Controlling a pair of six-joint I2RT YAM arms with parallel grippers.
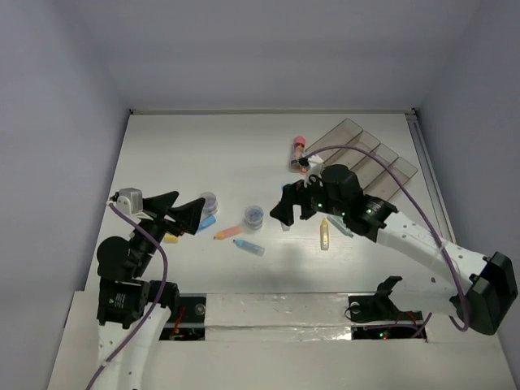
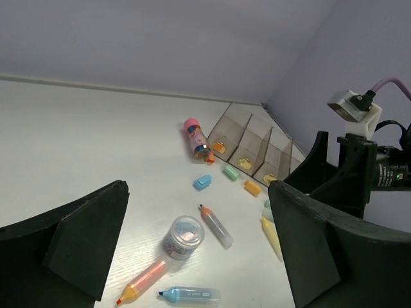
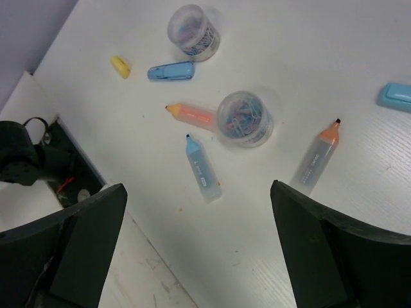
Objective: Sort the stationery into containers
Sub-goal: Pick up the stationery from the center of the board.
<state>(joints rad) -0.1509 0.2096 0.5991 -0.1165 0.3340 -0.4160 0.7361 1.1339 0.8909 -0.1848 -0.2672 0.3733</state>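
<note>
The fingers of my right gripper are open wider than the nearer clear tub's rim [image 1: 253,213], so the gripper should go on toward that upright tub [image 1: 253,219] before it closes around its sides.
The smoky four-compartment tray [image 1: 370,162] stands at the back right and also shows in the left wrist view [image 2: 250,144]. A pink-capped bottle [image 1: 298,150] lies by its left end. Two clear tubs [image 1: 209,199] [image 1: 253,214], an orange marker [image 1: 227,232], a blue marker [image 1: 249,247] and a yellow marker [image 1: 325,234] lie mid-table. My left gripper [image 1: 175,213] is open and empty, left of the tubs. My right gripper [image 1: 292,203] is open and empty above the table, right of the nearer tub [image 3: 244,117]. A clear orange-tipped marker [image 3: 316,160] lies below it.
Loose caps lie about: blue [image 2: 203,182], green [image 2: 230,172] and orange [image 2: 252,187] near the tray, and yellow [image 3: 120,66] at the left. A blue piece [image 3: 171,70] lies beside the far tub [image 3: 193,31]. The table's front edge [image 3: 128,244] is well clear of my right gripper.
</note>
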